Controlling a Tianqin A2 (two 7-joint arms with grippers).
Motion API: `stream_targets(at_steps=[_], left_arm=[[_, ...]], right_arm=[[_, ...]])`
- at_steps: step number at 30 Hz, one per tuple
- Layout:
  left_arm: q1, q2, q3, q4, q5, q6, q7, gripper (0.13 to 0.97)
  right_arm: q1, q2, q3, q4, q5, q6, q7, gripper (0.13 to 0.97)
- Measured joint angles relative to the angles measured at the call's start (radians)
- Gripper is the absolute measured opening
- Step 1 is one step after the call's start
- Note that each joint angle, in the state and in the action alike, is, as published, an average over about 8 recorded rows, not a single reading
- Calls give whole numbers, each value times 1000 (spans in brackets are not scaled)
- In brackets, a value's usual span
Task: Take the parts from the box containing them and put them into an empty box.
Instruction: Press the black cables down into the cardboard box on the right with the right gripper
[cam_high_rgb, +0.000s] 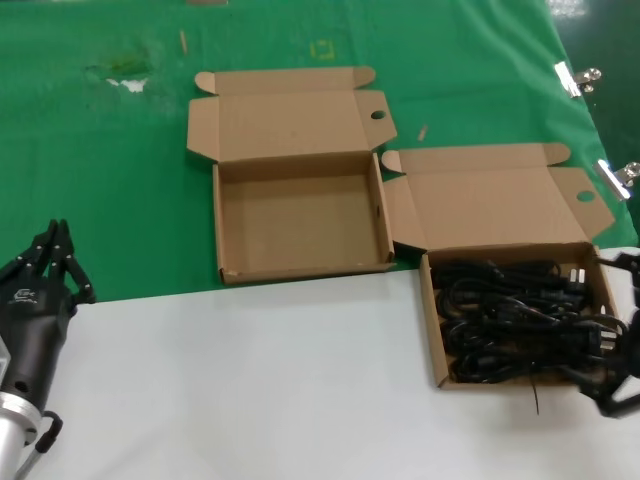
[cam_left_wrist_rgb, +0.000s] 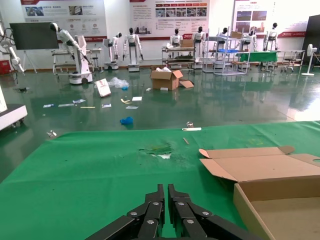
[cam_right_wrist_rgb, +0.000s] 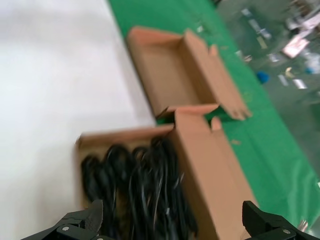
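The middle cord bundle (cam_high_rgb: 522, 322) will come out in one piece and leave its neighbours behind when I lift it, because the cords are folded in separate long loops (cam_high_rgb: 462, 298).
The parts, black power cords (cam_high_rgb: 520, 312) in loose bundles, fill the cardboard box (cam_high_rgb: 432, 330) at the right. In the right wrist view the cords (cam_right_wrist_rgb: 145, 190) lie right below the camera. My right gripper (cam_high_rgb: 622, 335) hangs open over that box's right end, its fingers (cam_right_wrist_rgb: 92, 216) spread wide above the cords with nothing held between them. The empty box (cam_high_rgb: 300, 215) stands to the left of the full one, lid folded back. My left gripper (cam_high_rgb: 55, 238) is shut and empty at the table's front left, well away from both boxes; the empty box (cam_left_wrist_rgb: 280, 205) shows beside its tips (cam_left_wrist_rgb: 166, 192).
The full box straddles the edge between the green cloth (cam_high_rgb: 100, 180) and the white tabletop (cam_high_rgb: 250, 380); the empty box sits on the cloth. Their open lids (cam_high_rgb: 290, 110) lie flat towards the back. Two metal clips (cam_high_rgb: 575, 78) sit on the cloth's right edge. A torn patch (cam_high_rgb: 125, 75) marks the cloth at back left.
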Motion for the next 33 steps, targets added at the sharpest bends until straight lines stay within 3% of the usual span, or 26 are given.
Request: stream_targets(at_steps=[9,18,28,33], left_arm=[[0,0,0,0,0,0,0,141],[0,0,0,0,0,0,0,140],[0,0,0,0,0,0,0,140],[0,0,0,0,0,0,0,140]], right_arm=[[-73,26,72,-87,-116,-105,36,966],[-59,-90,133,-173,-250,-185,76,966],[-17,-201,184,-179,-429,-239,182,948],[-19,-239,213,-180,-492,-268,213,897]])
